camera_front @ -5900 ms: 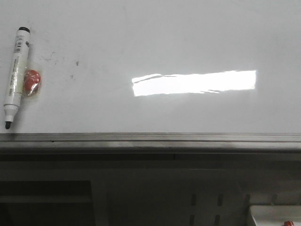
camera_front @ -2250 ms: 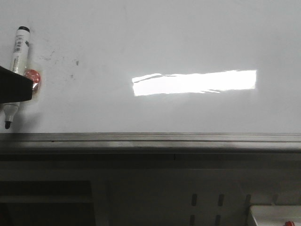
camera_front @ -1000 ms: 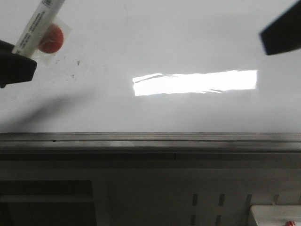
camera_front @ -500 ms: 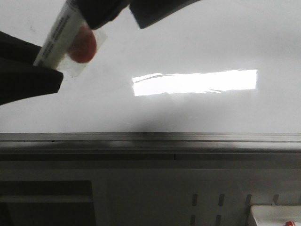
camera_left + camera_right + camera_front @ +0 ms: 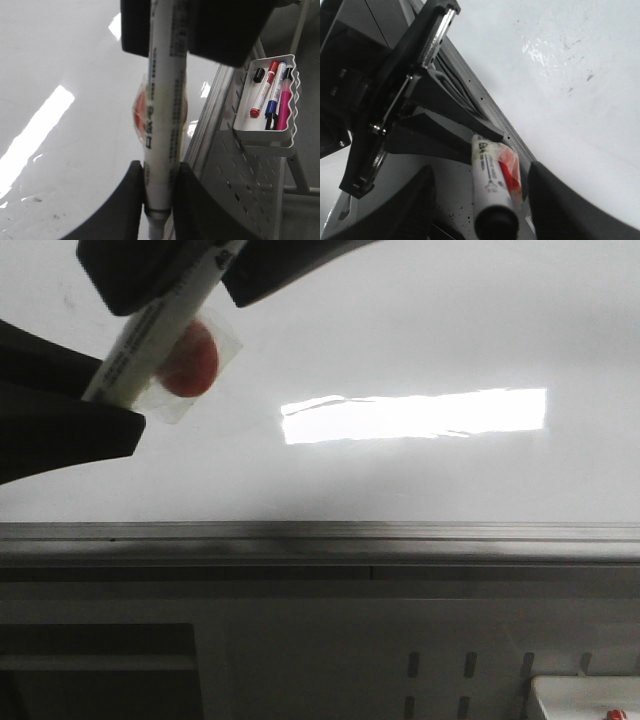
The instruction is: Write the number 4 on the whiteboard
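The marker is held around its tip end point(image 5: 112, 390) by my left gripper, so my right gripper should grab the marker's back end point(image 5: 214, 266) and bring the marker's tip to the whiteboard.
The whiteboard point(image 5: 400, 320) fills the upper front view, glossy white with a bright glare strip point(image 5: 415, 415). The number 4 is not in view on it. A white marker point(image 5: 150, 340) with a red disc point(image 5: 190, 360) taped to its side is held tilted above the board's left part. My left gripper point(image 5: 159, 185) is shut on the marker point(image 5: 165, 110) near its tip end. My right gripper point(image 5: 487, 202) stands open, its fingers flanking the marker's black capped end point(image 5: 492, 220) with gaps on both sides. In the front view, the right gripper point(image 5: 205, 275) is at the top left.
A grey metal edge rail point(image 5: 320, 535) runs along the board's near side. Beyond it hangs a perforated panel point(image 5: 240, 190) with a white tray point(image 5: 267, 137) holding several coloured markers. Faint smudges point(image 5: 590, 77) mark the board.
The left gripper has lifted the marker off the board and carried it rightward. The right gripper came in from the right and now straddles the marker's upper end.
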`<action>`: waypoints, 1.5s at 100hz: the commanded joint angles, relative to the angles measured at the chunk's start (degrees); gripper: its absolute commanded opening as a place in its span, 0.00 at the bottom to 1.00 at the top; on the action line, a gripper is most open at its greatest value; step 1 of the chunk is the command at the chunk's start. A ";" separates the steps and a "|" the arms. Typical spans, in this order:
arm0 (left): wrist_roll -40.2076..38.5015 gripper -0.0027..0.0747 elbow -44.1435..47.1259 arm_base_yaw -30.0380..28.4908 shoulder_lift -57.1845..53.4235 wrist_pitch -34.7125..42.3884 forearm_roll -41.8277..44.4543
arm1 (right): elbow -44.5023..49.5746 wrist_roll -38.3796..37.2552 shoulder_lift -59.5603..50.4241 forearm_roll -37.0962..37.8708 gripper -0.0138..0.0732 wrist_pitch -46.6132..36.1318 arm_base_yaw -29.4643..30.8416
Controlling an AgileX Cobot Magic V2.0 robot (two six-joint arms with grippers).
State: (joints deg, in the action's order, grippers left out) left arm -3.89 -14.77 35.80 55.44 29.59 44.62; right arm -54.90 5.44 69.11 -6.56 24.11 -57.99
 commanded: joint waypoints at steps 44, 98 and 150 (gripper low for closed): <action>-0.33 0.01 -1.36 0.15 -0.42 4.31 -0.30 | -2.02 0.79 0.29 0.48 0.11 -3.59 0.04; -0.23 0.62 -1.46 0.01 -4.41 0.78 -8.18 | -2.27 0.79 0.29 0.60 0.08 -4.11 0.27; -0.23 0.60 -1.46 0.01 -24.95 -22.95 -21.52 | -19.05 0.53 6.32 6.56 0.08 7.26 9.89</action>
State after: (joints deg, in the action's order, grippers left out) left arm -3.79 -14.77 35.80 31.74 5.04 24.70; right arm -70.34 5.53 74.46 -3.19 33.34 -48.59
